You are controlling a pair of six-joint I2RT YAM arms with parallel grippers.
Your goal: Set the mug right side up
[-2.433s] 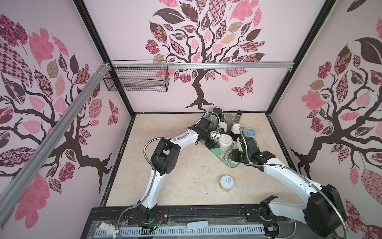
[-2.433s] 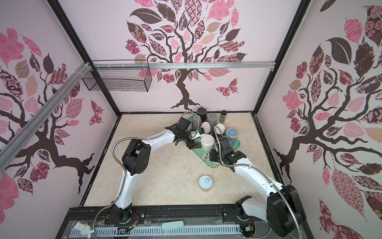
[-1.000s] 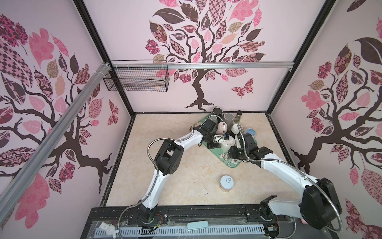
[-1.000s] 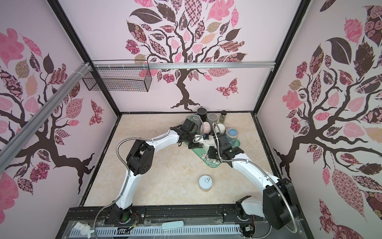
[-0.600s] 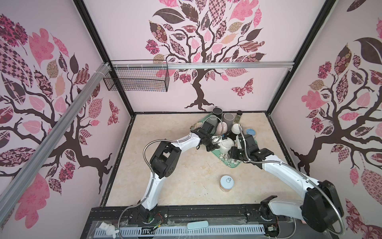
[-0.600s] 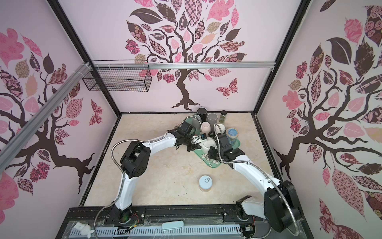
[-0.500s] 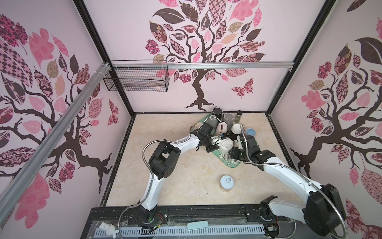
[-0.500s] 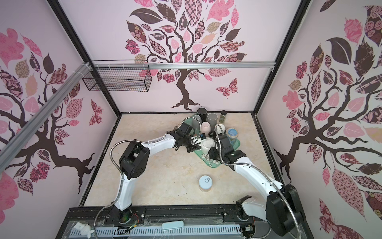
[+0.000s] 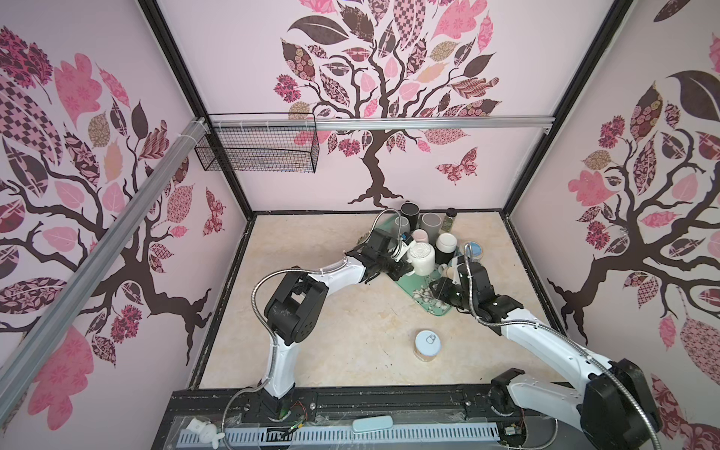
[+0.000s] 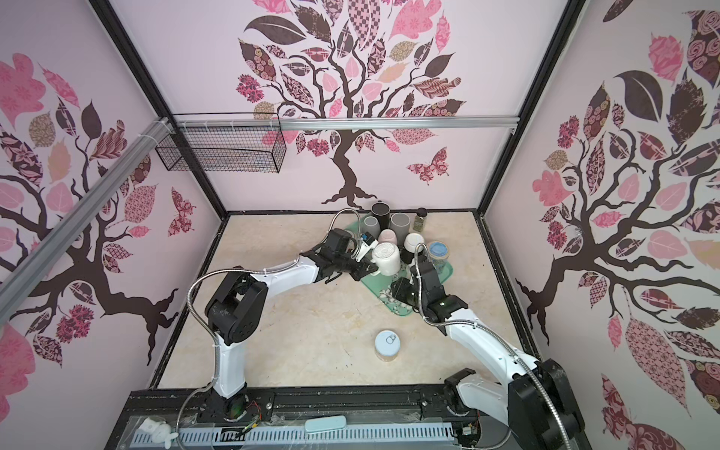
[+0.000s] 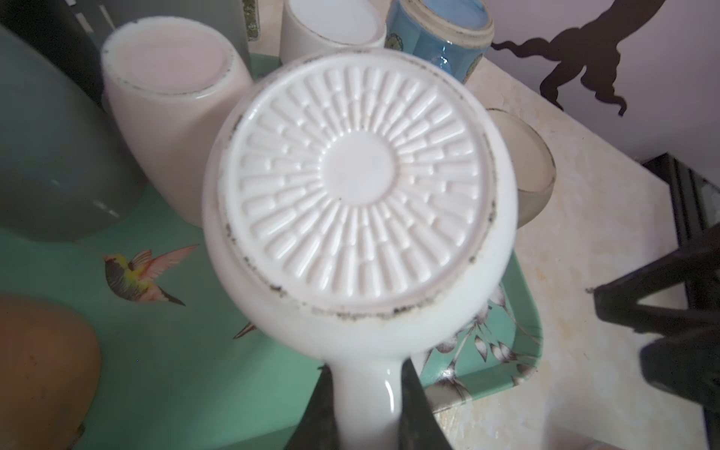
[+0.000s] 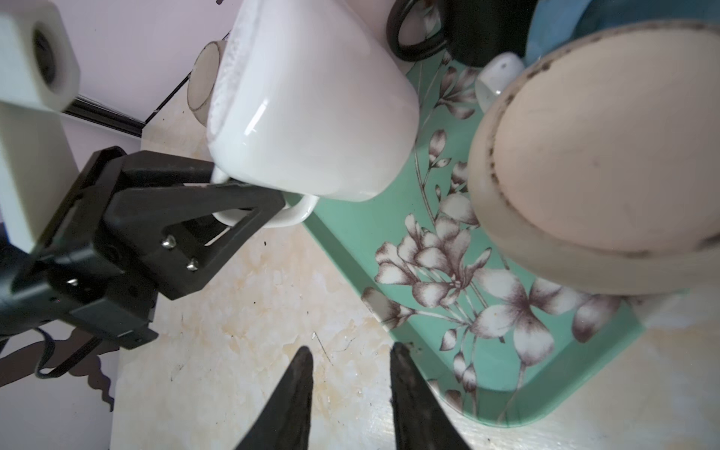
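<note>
Part of the mug's handle [image 12: 301, 210] is free of my left gripper, so that gripper should keep lifting and tilting the mug until my right gripper's open fingers [image 12: 351, 375] close there.
The white mug [image 9: 421, 258] [image 10: 386, 258] is upside down, its ribbed base [image 11: 358, 202] facing up, over the near left edge of the green tray [image 9: 440, 307] [image 10: 401, 309]. My left gripper [image 9: 403, 269] [image 11: 366, 374] is shut on the mug's handle. In the right wrist view the mug [image 12: 311, 109] looks tilted, with the left gripper's fingers [image 12: 187, 218] clamped on the handle. My right gripper [image 9: 436, 290] [image 12: 350, 354] is open and holds nothing. It hangs low over the table at the tray's front edge, a short way from the mug.
Other upturned cups crowd the tray: a pink one [image 9: 420, 235], a white one [image 9: 446, 243] and a beige one [image 12: 604, 156] close beside my right gripper. A blue-lidded jar [image 9: 473, 249] and dark tumblers [image 9: 410, 212] stand behind. A can [image 9: 427, 345] sits on the table in front.
My left gripper's jaws have closed on the mug's handle. The right gripper's jaws have narrowed a little, and it stays beside the tray's front edge.
</note>
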